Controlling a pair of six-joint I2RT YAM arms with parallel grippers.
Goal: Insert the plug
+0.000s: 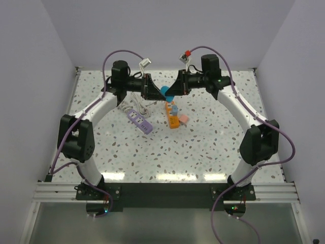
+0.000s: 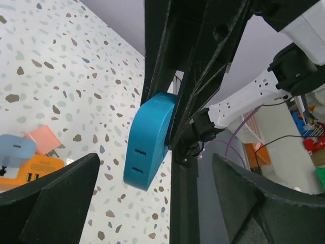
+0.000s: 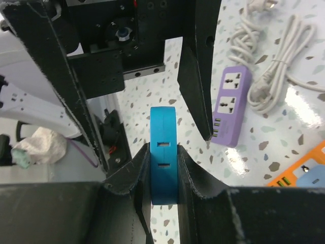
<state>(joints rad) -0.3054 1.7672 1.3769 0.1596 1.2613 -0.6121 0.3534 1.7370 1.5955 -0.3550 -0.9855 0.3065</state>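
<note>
My left gripper should hold the power strip's far end (image 1: 132,114) steady before the plug goes in, because the purple power strip (image 1: 141,122) lies slanted and unheld below the plug in my right gripper.
A blue flat plug body (image 1: 165,92) with two slots in its edge hangs in the air above the far middle of the table. My right gripper (image 1: 171,91) is shut on it; in the right wrist view the blue plug body (image 3: 163,152) sits clamped between both pads of the right gripper (image 3: 163,148). My left gripper (image 1: 152,87) is open and faces it. In the left wrist view the left gripper (image 2: 156,158) has its jaws spread wide, with the plug body (image 2: 147,140) just beyond them. A purple power strip (image 1: 139,120) lies below on the table, and also shows in the right wrist view (image 3: 231,107).
An orange power strip (image 1: 173,118) carries a light blue adapter (image 1: 173,108), with a pink block (image 1: 183,118) beside it. A coiled white cord (image 1: 137,104) lies by the purple strip. White walls close in the table's left, right and far sides.
</note>
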